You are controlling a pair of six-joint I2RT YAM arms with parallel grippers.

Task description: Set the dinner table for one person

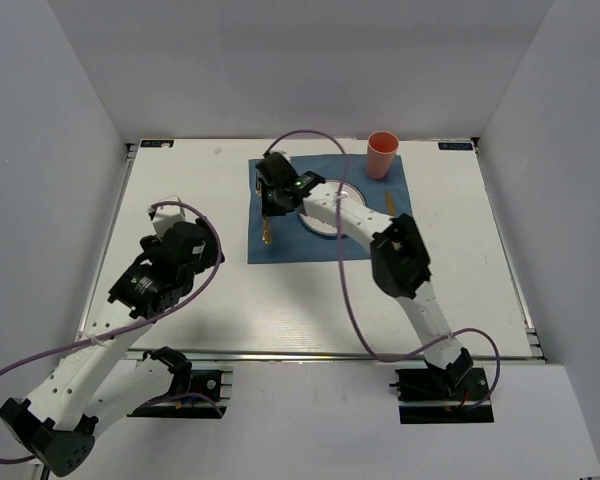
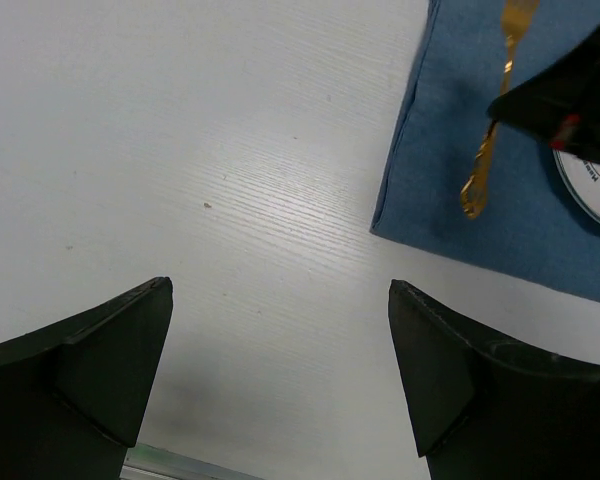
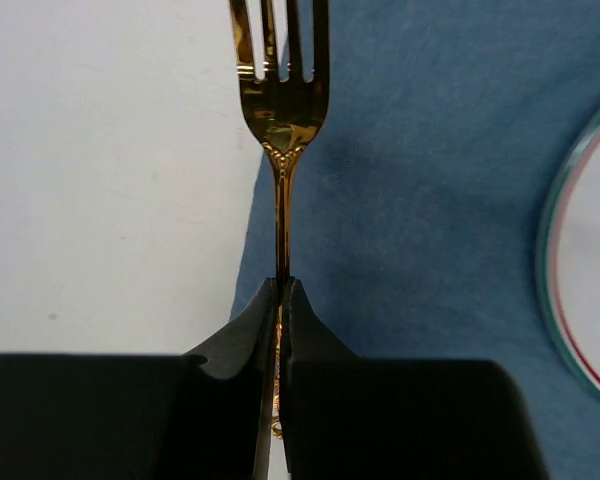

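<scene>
My right gripper should continue to go down until the gold fork [image 3: 283, 130] rests on the blue placemat [image 1: 281, 243], because the fork is straight beside the white plate and clear of the plate's rim.
My right gripper [image 1: 271, 203] [image 3: 282, 285] is shut on the handle of a gold fork [image 3: 280, 110] [image 1: 268, 233] over the left edge of the blue placemat [image 1: 280, 248] [image 3: 430, 200]. The fork's tines point away from the jaws, and its handle end sticks out toward the near side. Right of the fork on the mat lies a white plate [image 1: 327, 230] [image 3: 590, 290] with a coloured rim, partly under the right arm. Over bare dinner table [image 1: 200, 300] [image 2: 180, 150], left of the mat, my left gripper [image 1: 180, 235] [image 2: 280, 290] hangs open and empty.
A pink cup [image 1: 382, 154] stands at the mat's far right corner. Another gold utensil [image 1: 391, 200] lies on the mat right of the plate. The left wrist view shows the fork [image 2: 485, 150], the mat's corner [image 2: 450, 200] and the plate's rim [image 2: 590, 195].
</scene>
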